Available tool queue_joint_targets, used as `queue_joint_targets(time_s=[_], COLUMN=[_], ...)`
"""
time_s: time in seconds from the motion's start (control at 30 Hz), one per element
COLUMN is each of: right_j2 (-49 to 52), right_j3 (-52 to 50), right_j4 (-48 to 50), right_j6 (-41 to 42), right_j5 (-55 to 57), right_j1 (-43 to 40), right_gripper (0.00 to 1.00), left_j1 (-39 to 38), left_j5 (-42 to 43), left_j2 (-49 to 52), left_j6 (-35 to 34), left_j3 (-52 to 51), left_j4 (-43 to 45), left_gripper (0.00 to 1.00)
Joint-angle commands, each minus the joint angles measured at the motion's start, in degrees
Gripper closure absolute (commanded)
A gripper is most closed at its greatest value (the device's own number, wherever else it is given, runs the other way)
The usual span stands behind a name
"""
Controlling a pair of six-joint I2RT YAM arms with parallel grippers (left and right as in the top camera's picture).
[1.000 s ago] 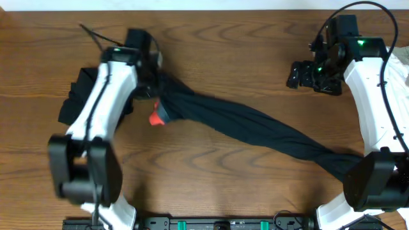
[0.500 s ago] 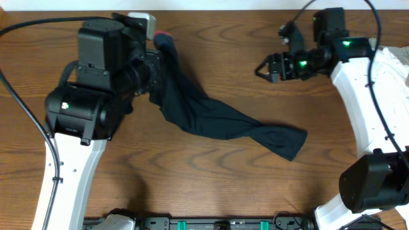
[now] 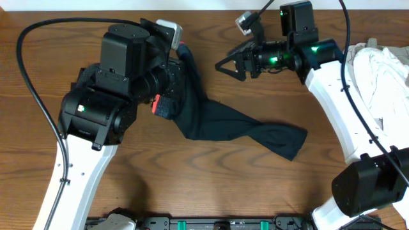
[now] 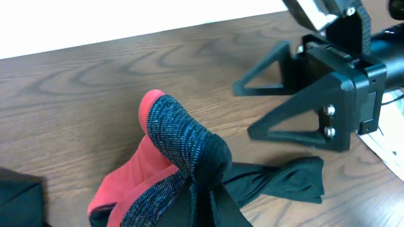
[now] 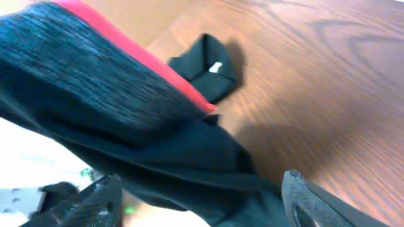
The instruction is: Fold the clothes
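Note:
My left gripper is holding the grey waistband (image 4: 178,133) in a hanging bunch. My right gripper should take the pants first, and then my left gripper should grab the waistband's red edge (image 4: 129,180) to spread it.
The black pants (image 3: 211,121) hang from my left gripper (image 4: 203,203), which is shut on the grey, red-edged waistband (image 4: 183,139) and holds it above the table's back left. The legs trail down and right, ending in a bunch (image 3: 284,140) on the wood. In the overhead view the left gripper (image 3: 179,62) is mostly hidden by its own arm. My right gripper (image 3: 229,64) is open and empty, level with the raised waistband (image 5: 76,69) and just right of it, fingers pointing at it. In its own view the right gripper (image 5: 202,181) has its fingers spread either side of the black cloth.
A small black garment with a white tag (image 5: 208,66) lies on the table at the far left, behind the left arm. A cream-white heap of fabric (image 3: 383,76) sits at the right edge. Bare wood (image 3: 223,185) fills the front.
The left gripper has lifted the waistband and carried it right, dragging the legs leftward off the front right. The right gripper has swung left toward the raised waistband, open.

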Motion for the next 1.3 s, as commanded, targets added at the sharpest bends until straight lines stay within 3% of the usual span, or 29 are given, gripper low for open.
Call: queue_joint_targets(time_s=[0.0, 0.13, 0.3, 0.37, 0.4, 0.5, 0.6, 0.77, 1.13, 1.27], right_j2=[-0.22, -0.24, -0.24, -0.24, -0.24, -0.28, -1.07, -6.36, -17.18, -17.73], right_j3=[0.07, 0.07, 0.07, 0.07, 0.07, 0.09, 0.22, 0.22, 0.22, 0.22], right_j4=[-0.11, -0.35, 0.85, 2.4, 3.56, 8.02, 13.7, 24.3, 41.57, 54.99], right_j6=[-2.19, -10.47, -13.68, -12.83, -11.45, -3.58, 6.12, 17.81, 28.06, 36.54], right_j5=[-6.08, -6.95, -9.05, -9.09, -9.07, -8.79, -8.59, -9.27, -9.57, -15.78], right_j1=[2.54, 5.7, 7.96, 7.96, 7.96, 7.61, 6.08, 0.85, -6.32, -6.32], right_gripper=[0.13, 0.04, 0.16, 0.37, 0.56, 0.99, 0.99, 0.99, 0.99, 0.99], left_j1=[-1.27, -2.12, -2.12, -2.14, -2.14, -2.12, -2.12, -2.1, -2.08, -2.08], left_j5=[0.37, 0.35, 0.37, 0.52, 1.09, 1.38, 0.59, -7.43, -10.51, -8.22], left_j2=[-1.77, -2.34, -2.58, -2.6, -2.6, -2.62, -2.84, -4.2, -4.22, -3.06], left_j6=[0.98, 1.01, 1.01, 0.98, 0.98, 1.07, 2.14, 3.21, 3.67, 3.74], left_j3=[0.37, 0.87, 4.17, 5.62, 6.34, 8.61, 10.73, 12.04, 12.04, 12.02], left_j4=[1.29, 3.41, 3.76, 3.72, 3.74, 3.67, 3.08, 1.46, -2.1, -4.07], left_gripper=[0.94, 0.94, 0.94, 0.94, 0.94, 0.93, 0.89, 0.71, 0.52, 0.4])
